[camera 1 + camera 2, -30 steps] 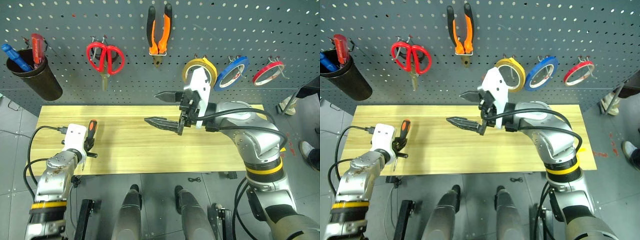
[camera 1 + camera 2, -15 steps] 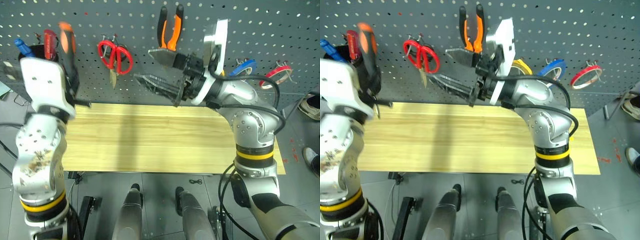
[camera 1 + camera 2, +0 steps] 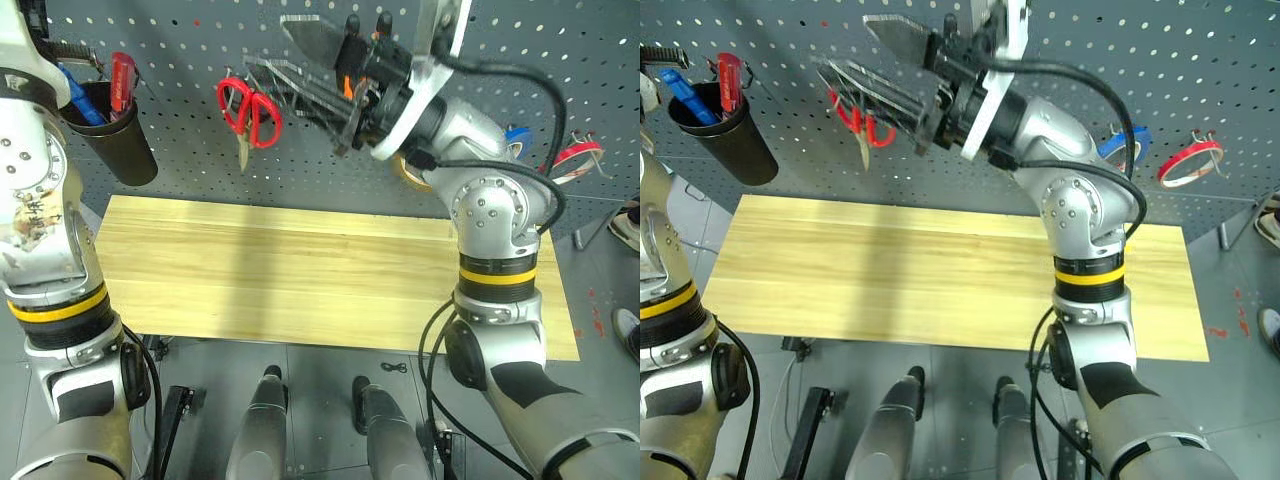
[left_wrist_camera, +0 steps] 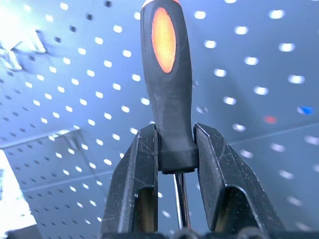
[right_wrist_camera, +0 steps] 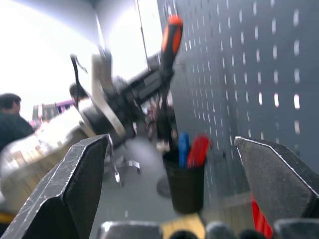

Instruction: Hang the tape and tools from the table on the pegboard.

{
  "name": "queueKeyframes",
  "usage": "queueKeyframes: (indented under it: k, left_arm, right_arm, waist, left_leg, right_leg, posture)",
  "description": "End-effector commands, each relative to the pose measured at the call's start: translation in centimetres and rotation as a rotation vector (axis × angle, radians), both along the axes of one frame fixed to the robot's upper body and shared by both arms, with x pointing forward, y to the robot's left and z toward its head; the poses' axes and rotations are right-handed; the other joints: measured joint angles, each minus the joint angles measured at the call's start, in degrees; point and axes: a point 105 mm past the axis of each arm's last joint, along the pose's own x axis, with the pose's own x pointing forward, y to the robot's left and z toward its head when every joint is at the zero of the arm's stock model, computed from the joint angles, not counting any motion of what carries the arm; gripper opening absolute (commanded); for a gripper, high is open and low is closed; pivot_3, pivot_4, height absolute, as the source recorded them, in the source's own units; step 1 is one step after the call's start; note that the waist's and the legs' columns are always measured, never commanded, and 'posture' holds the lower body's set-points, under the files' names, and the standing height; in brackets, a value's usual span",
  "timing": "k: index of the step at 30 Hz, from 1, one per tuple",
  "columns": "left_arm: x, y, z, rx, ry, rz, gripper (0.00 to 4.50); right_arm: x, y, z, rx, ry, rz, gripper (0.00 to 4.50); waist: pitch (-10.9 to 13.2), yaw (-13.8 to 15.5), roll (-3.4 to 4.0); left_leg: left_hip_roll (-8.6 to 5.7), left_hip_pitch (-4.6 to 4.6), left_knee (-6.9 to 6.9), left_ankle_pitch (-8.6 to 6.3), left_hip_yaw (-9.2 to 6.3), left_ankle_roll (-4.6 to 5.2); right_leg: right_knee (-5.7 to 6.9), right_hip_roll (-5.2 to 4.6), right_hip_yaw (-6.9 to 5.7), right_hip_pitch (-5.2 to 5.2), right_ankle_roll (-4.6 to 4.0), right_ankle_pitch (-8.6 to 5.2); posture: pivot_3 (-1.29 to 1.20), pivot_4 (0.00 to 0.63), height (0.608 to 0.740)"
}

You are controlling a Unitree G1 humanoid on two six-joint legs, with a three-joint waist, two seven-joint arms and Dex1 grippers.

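Note:
The screwdriver's metal end [image 5: 172, 139] points down into the black cup's opening [image 3: 100, 115]. My left gripper should keep lowering it until it stands inside, then let go.
My left gripper [image 4: 175, 144] is shut on the screwdriver [image 4: 169, 74], clamping its black-and-orange handle, held high and close to the pegboard [image 3: 190, 170]. The right wrist view shows that screwdriver [image 5: 169, 37] raised above the black cup [image 5: 185, 185]. My right gripper [image 3: 268, 42] is open and holds nothing, raised in front of the board near the red scissors [image 3: 250, 105]. Its arm hides most of the pliers [image 3: 352, 24]. The red tape [image 3: 578, 157] hangs at the far right. The table [image 3: 300, 270] top is bare.
A black cup [image 3: 112, 135] with a blue and a red screwdriver hangs at the board's left. A blue roll [image 3: 516, 136] peeks out behind my right arm. A person [image 5: 11, 117] shows far off in the right wrist view.
My left gripper lifted the screwdriver off the table and up in front of the pegboard. My right gripper rose too, still open. The camera has shifted.

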Motion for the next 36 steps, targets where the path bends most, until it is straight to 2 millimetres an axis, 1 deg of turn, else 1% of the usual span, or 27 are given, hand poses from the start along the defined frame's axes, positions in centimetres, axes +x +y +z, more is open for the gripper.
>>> queueKeyframes:
  k: [1, 3, 6, 11, 14, 17, 18, 19, 24, 25, 27, 30, 33, 34, 35, 36]
  left_arm:
    - [-0.9, 0.5, 1.9, 0.025, -0.117, 0.049, 0.6]
    - [-0.6, 0.8, 1.9, 0.021, -0.129, 0.051, 0.6]
    - [0.1, 1.2, 1.4, 0.004, -0.121, 0.037, 0.6]
    - [1.8, 1.0, -0.6, -0.028, -0.074, -0.046, 0.6]
    - [2.4, 1.2, -1.5, -0.044, -0.064, -0.056, 0.6]
    - [2.6, 1.7, -1.9, -0.066, -0.061, -0.052, 0.6]
    - [2.7, 1.8, -2.0, -0.07, -0.062, -0.052, 1.64]
    - [2.8, 1.9, -2.0, -0.071, -0.063, -0.052, 1.94]
    - [2.8, 1.6, -1.9, -0.074, -0.063, -0.076, 4.31]
    - [2.8, 1.5, -1.9, -0.073, -0.061, -0.081, 4.44]
    - [2.7, 1.3, -2.0, -0.075, -0.057, -0.096, 4.44]
    - [2.6, 0.4, -2.4, -0.062, -0.013, -0.172, 4.44]
    - [2.7, -0.7, -3.4, -0.067, 0.081, -0.293, 4.44]
    - [2.7, -1.6, -4.0, -0.057, 0.136, -0.369, 4.44]
    - [2.7, -2.9, -4.9, -0.058, 0.219, -0.486, 4.44]
    - [2.3, -4.7, -6.1, -0.06, 0.306, -0.637, 4.44]
  right_arm:
    - [-1.0, -0.5, 2.3, 0.081, -0.074, 0.008, 4.5]
    - [-0.9, -0.6, 2.4, 0.085, -0.074, 0.006, 4.5]
    - [-0.8, -0.8, 2.3, 0.085, -0.071, 0.0, 4.5]
    - [-0.7, -1.1, 2.2, 0.077, -0.067, -0.016, 4.5]
    - [-0.6, -1.2, 2.0, 0.063, -0.066, -0.027, 4.5]
    - [-0.6, -1.4, 1.8, 0.052, -0.063, -0.035, 4.5]
    - [-0.6, -1.5, 1.8, 0.049, -0.062, -0.037, 4.5]
    - [-0.6, -1.6, 1.7, 0.046, -0.061, -0.042, 4.5]
    - [-0.6, -1.7, 1.5, 0.029, -0.061, -0.06, 4.5]
    - [-0.6, -1.7, 1.5, 0.024, -0.062, -0.066, 4.5]
    - [-0.4, -2.0, 1.3, 0.015, -0.06, -0.085, 4.5]
    - [-0.2, -3.2, 0.0, -0.029, -0.043, -0.126, 4.5]
    - [-0.3, -4.6, -1.5, -0.085, -0.019, -0.158, 4.5]
    - [-0.4, -5.2, -2.2, -0.114, -0.012, -0.17, 4.5]
    - [-0.7, -5.7, -3.1, -0.156, -0.008, -0.185, 4.5]
    - [-1.0, -6.3, -4.4, -0.222, -0.012, -0.204, 4.5]
  waist:
    - [0.0, 0.07, -0.01]
    - [-0.02, 0.16, -0.03]
    - [-0.02, 0.25, -0.04]
    - [-0.02, 0.36, -0.04]
    - [-0.02, 0.36, -0.04]
    - [-0.02, 0.36, -0.04]
    - [-0.02, 0.36, -0.04]
    - [-0.02, 0.37, -0.04]
    - [-0.03, 0.35, -0.04]
    - [-0.03, 0.35, -0.04]
    - [-0.03, 0.37, -0.05]
    - [-0.11, 0.69, -0.11]
    - [-0.18, 1.08, -0.08]
    - [-0.18, 1.14, -0.09]
    - [-0.18, 1.24, -0.09]
    - [-0.18, 1.31, -0.09]
  left_leg:
    - [0.0, -0.02, 0.0, 0.01, 0.0, -0.01]
    - [0.0, -0.06, 0.01, 0.02, 0.0, -0.03]
    - [0.0, -0.12, 0.01, 0.03, 0.0, -0.04]
    - [0.0, -0.18, 0.04, 0.04, -0.02, -0.06]
    - [0.0, -0.19, 0.05, 0.04, -0.02, -0.07]
    - [0.0, -0.19, 0.06, 0.04, -0.02, -0.06]
    - [0.01, -0.2, 0.06, 0.04, -0.02, -0.06]
    - [0.01, -0.21, 0.08, 0.04, -0.02, -0.06]
    - [0.0, -0.22, 0.09, 0.05, -0.03, -0.06]
    - [0.0, -0.22, 0.1, 0.04, -0.03, -0.06]
    - [0.01, -0.22, 0.12, 0.05, -0.03, -0.06]
    - [0.01, -0.23, 0.13, 0.05, -0.03, -0.06]
    - [0.01, -0.27, 0.15, 0.05, -0.03, -0.06]
    - [0.0, -0.29, 0.17, 0.05, -0.03, -0.06]
    - [0.0, -0.29, 0.17, 0.05, -0.03, -0.06]
    - [0.01, -0.29, 0.2, 0.05, -0.03, -0.06]
  right_leg:
    - [0.01, 0.0, -0.01, -0.02, 0.0, 0.0]
    - [0.02, -0.01, -0.03, -0.02, 0.0, 0.0]
    - [0.09, -0.02, -0.06, -0.05, -0.01, 0.01]
    - [0.13, -0.03, -0.08, -0.11, -0.02, 0.02]
    - [0.15, -0.03, -0.08, -0.11, -0.03, 0.03]
    - [0.16, -0.02, -0.09, -0.12, -0.04, 0.03]
    - [0.17, -0.03, -0.1, -0.12, -0.03, 0.03]
    - [0.17, -0.03, -0.1, -0.12, -0.04, 0.03]
    - [0.21, -0.03, -0.11, -0.12, -0.03, 0.03]
    - [0.21, -0.03, -0.11, -0.12, -0.03, 0.03]
    - [0.21, -0.03, -0.11, -0.12, -0.03, 0.04]
    - [0.25, -0.04, -0.12, -0.11, -0.03, 0.04]
    - [0.31, -0.06, -0.14, -0.11, -0.02, 0.04]
    - [0.33, -0.06, -0.14, -0.11, -0.02, 0.04]
    - [0.36, -0.06, -0.15, -0.11, -0.02, 0.04]
    - [0.4, -0.06, -0.16, -0.11, -0.02, 0.04]
  posture:
    - [0.29, 0.273, 0.74]
    - [0.29, 0.27, 0.74]
    - [0.29, 0.273, 0.74]
    - [0.28, 0.275, 0.74]
    - [0.27, 0.278, 0.74]
    - [0.27, 0.278, 0.74]
    - [0.27, 0.278, 0.74]
    - [0.27, 0.278, 0.74]
    - [0.26, 0.279, 0.74]
    - [0.26, 0.279, 0.74]
    - [0.26, 0.277, 0.74]
    - [0.27, 0.272, 0.74]
    - [0.28, 0.276, 0.74]
    - [0.28, 0.276, 0.74]
    - [0.28, 0.277, 0.74]
    - [0.28, 0.277, 0.74]
